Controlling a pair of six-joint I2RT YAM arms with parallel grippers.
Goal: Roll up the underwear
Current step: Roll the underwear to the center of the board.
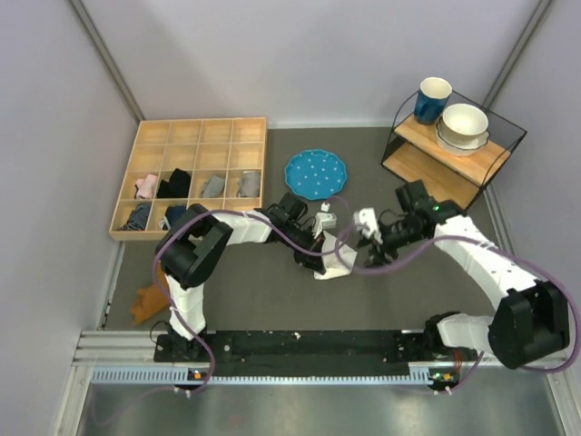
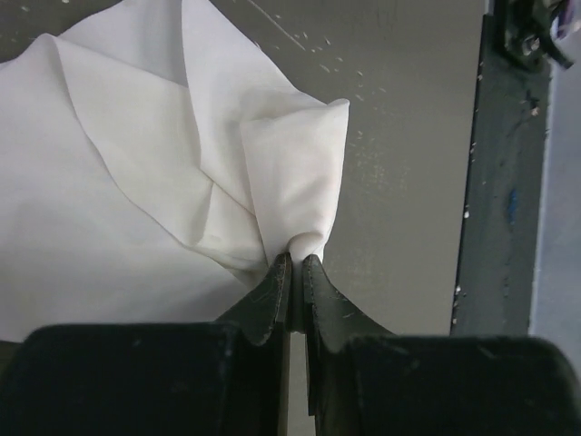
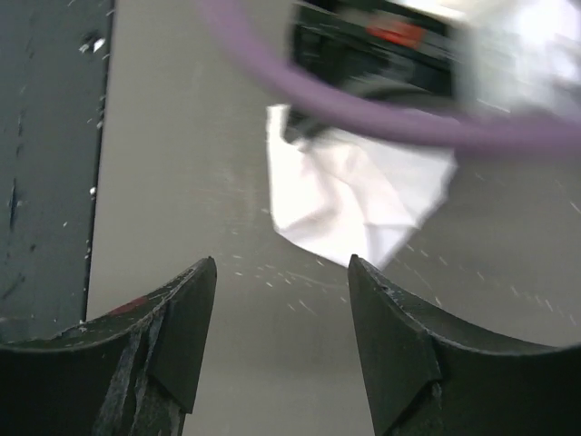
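My left gripper is pinching one end of the underwear's fold while the fold's far end spreads out loose. Next, my right gripper grabs that end before I keep rolling.
The white underwear lies crumpled on the grey table between the two grippers. In the left wrist view it spreads up and to the left in loose folds. My left gripper is shut on a folded corner of the cloth, its jaws pinched together; in the top view it is at the cloth's left edge. My right gripper is open and empty above bare table, a short way from the cloth; in the top view it is just right of the cloth. No waistband lettering shows.
A wooden compartment tray with small cloth bundles stands at the back left. A blue plate lies behind the grippers. A wire shelf holds a mug and bowls at the back right. An orange cloth lies front left. A purple cable crosses the right wrist view.
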